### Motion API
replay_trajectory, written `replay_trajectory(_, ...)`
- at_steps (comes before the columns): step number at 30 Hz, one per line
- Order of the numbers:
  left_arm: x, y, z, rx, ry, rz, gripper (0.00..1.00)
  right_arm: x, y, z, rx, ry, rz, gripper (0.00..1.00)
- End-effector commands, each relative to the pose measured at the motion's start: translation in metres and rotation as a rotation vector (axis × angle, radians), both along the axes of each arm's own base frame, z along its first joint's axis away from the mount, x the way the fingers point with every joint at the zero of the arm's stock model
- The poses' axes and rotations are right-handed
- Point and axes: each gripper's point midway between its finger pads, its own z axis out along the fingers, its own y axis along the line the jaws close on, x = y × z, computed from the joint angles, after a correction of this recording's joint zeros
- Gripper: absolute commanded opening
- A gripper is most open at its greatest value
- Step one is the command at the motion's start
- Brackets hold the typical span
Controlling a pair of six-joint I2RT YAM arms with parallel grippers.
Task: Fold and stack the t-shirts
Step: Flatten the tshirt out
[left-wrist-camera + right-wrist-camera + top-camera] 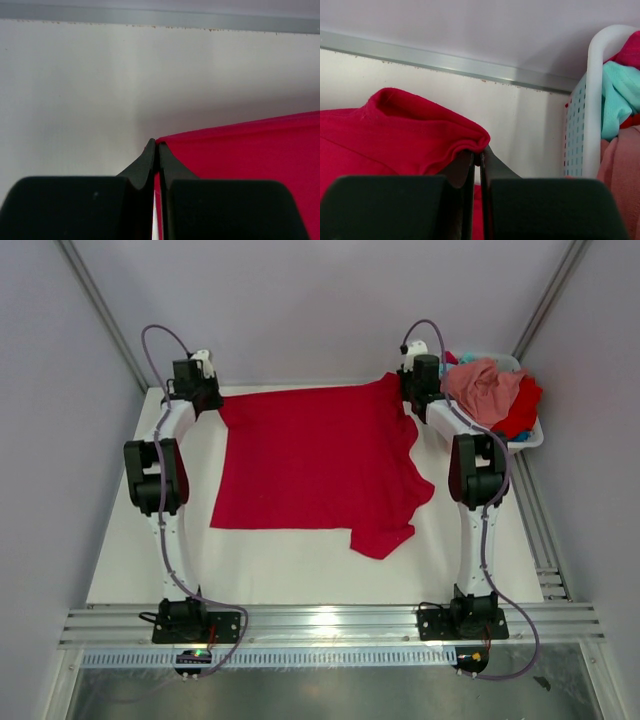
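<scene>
I should lay the t-shirt's far corner (231, 407) down next with my left gripper, the red t-shirt's far edge (310, 395) straight between my grippers, and release near the metal bar.
A bright red t-shirt (315, 465) lies spread wide on the white table. My left gripper (212, 400) is shut on its far left corner; the left wrist view shows the red cloth (250, 165) pinched between the jaws of the left gripper (158, 150). My right gripper (405, 390) is shut on the far right corner, where the red cloth (405, 130) bunches over the jaws of the right gripper (479, 157). A salmon pink shirt (485, 388), another red one (523, 410) and a teal one (620, 95) lie in the white basket.
The white plastic basket (532, 440) stands at the far right, close to my right arm; its rim (595, 90) shows in the right wrist view. A metal rail (445, 62) runs along the table's far edge, with the grey wall behind.
</scene>
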Motion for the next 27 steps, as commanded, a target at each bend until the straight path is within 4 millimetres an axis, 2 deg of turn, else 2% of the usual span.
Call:
replay_trajectory(1, 0.022, 0.04, 0.024, 0.114, -0.101, 0.141, 0.0, 0.028, -0.03, 0.045, -0.016, -0.195, -0.113, 0.03)
replay_trajectory(5, 0.028, 0.037, 0.029, 0.18, -0.138, 0.114, 0.0, 0.035, -0.026, 0.035, -0.017, -0.211, -0.089, 0.03)
replay_trajectory(6, 0.03, 0.035, 0.029, 0.184, -0.142, 0.107, 0.0, 0.037, -0.025, 0.039, -0.016, -0.219, -0.084, 0.03)
replay_trajectory(10, 0.035, 0.021, 0.02, 0.243, -0.136, 0.045, 0.0, 0.039, -0.026, 0.037, -0.032, -0.223, -0.082, 0.03)
replay_trajectory(11, 0.036, 0.027, 0.018, 0.286, -0.13, 0.078, 0.0, 0.039, -0.026, 0.037, -0.054, -0.225, -0.075, 0.03)
replay_trajectory(12, 0.037, 0.024, 0.015, 0.312, -0.128, 0.068, 0.0, 0.039, -0.026, 0.036, -0.067, -0.224, -0.072, 0.03)
replay_trajectory(14, 0.042, 0.028, 0.007, 0.33, -0.12, 0.078, 0.0, 0.04, -0.032, 0.039, -0.114, -0.237, -0.077, 0.03)
replay_trajectory(15, 0.043, 0.008, 0.004, 0.334, -0.116, 0.047, 0.0, 0.042, -0.038, 0.046, -0.131, -0.265, -0.114, 0.03)
replay_trajectory(16, 0.044, 0.007, 0.003, 0.335, -0.114, 0.05, 0.0, 0.043, -0.043, 0.049, -0.137, -0.278, -0.14, 0.03)
replay_trajectory(18, 0.049, 0.007, -0.003, 0.339, -0.111, 0.067, 0.0, 0.046, -0.045, 0.039, -0.154, -0.263, -0.146, 0.03)
replay_trajectory(19, 0.05, 0.007, -0.008, 0.343, -0.101, 0.073, 0.0, 0.049, -0.044, 0.04, -0.162, -0.269, -0.142, 0.03)
replay_trajectory(20, 0.054, 0.007, -0.003, 0.346, -0.112, 0.082, 0.0, 0.05, -0.041, 0.041, -0.169, -0.269, -0.14, 0.03)
replay_trajectory(21, 0.055, 0.004, -0.013, 0.358, -0.1, 0.081, 0.0, 0.052, -0.035, 0.042, -0.178, -0.288, -0.136, 0.03)
replay_trajectory(24, 0.055, -0.006, -0.019, 0.398, -0.096, 0.058, 0.0, 0.054, -0.02, 0.04, -0.217, -0.3, -0.089, 0.03)
replay_trajectory(27, 0.055, -0.011, -0.02, 0.403, -0.098, 0.052, 0.02, 0.054, -0.009, 0.038, -0.267, -0.315, -0.058, 0.04)
